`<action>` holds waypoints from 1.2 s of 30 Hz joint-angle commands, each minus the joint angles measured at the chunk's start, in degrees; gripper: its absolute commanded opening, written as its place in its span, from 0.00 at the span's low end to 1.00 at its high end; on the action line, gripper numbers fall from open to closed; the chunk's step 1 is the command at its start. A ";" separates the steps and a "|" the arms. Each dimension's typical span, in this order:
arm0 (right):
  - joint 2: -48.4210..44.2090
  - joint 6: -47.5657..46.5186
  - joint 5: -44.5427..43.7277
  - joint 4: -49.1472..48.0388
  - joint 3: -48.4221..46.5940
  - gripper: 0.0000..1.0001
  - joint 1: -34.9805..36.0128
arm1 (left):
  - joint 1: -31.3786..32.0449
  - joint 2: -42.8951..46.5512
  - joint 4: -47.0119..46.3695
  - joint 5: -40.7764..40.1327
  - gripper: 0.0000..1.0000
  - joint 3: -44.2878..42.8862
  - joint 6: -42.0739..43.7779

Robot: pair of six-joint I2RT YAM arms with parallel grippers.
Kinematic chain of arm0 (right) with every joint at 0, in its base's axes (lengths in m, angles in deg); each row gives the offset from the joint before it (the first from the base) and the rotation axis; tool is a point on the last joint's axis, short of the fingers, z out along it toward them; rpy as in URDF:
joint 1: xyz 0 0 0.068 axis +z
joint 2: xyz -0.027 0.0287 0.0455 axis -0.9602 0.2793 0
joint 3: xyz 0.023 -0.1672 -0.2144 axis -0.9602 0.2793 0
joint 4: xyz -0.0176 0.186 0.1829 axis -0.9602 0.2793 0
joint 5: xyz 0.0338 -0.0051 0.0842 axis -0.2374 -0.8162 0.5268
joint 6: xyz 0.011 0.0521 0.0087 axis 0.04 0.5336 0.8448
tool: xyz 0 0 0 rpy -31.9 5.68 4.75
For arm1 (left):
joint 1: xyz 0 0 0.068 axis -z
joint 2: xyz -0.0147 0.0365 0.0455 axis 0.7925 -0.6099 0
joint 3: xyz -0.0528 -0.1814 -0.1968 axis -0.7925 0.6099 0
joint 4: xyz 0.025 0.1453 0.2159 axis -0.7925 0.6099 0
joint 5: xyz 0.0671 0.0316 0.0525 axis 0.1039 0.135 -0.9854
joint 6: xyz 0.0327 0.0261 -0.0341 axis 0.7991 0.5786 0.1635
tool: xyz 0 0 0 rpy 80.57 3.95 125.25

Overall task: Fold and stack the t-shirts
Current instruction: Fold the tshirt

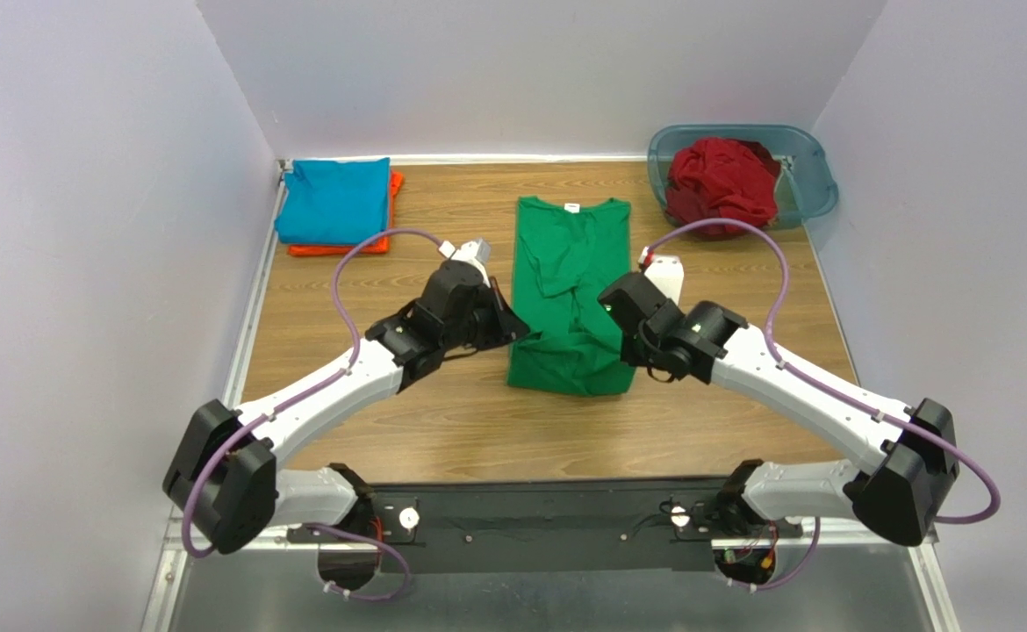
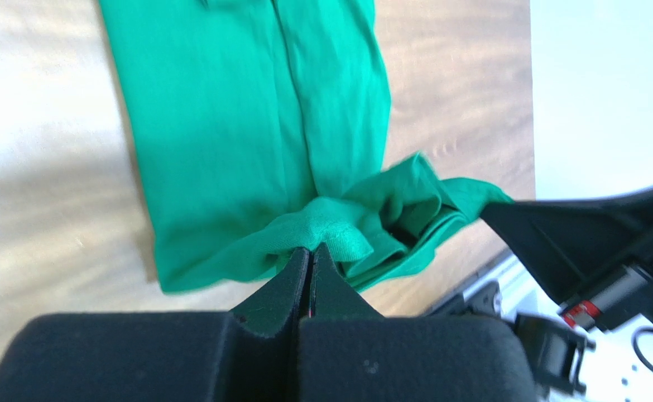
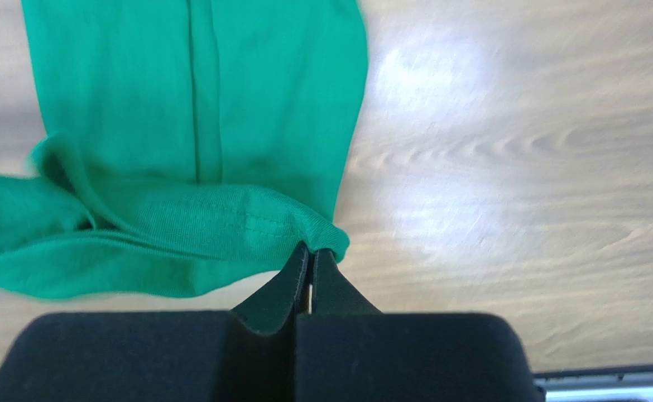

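My grippers are holding both corners of the near hem, and the sides are folded in. So my left gripper should keep moving toward the collar and let go at the chest.
The green t-shirt (image 1: 569, 283) lies lengthwise in the middle of the table, its sides folded in. My left gripper (image 1: 516, 324) is shut on its near-left hem (image 2: 321, 233). My right gripper (image 1: 611, 306) is shut on its near-right hem (image 3: 263, 222). Both hold the near edge lifted a little and bunched above the table. A folded teal-blue t-shirt (image 1: 334, 200) lies on an orange one (image 1: 394, 186) at the back left. A dark red t-shirt (image 1: 722, 182) sits crumpled in the tub.
The translucent blue-grey plastic tub (image 1: 809, 165) stands at the back right corner. White walls enclose the wooden table (image 1: 400, 421) on three sides. A black rail runs along the near edge by the arm bases.
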 commanded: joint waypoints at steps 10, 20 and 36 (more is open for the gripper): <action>7.58 -10.19 -5.18 -8.21 -6.78 0.01 -7.71 | -5.86 -11.54 -3.07 1.51 0.00 -10.89 8.20; 14.18 -13.71 -0.70 -12.69 -10.47 0.01 -12.99 | -9.29 -22.08 -3.16 5.11 0.00 -18.27 11.62; 28.33 -18.28 5.46 -17.09 -19.44 0.01 -19.32 | -14.39 -34.49 -2.19 9.59 0.00 -29.08 15.23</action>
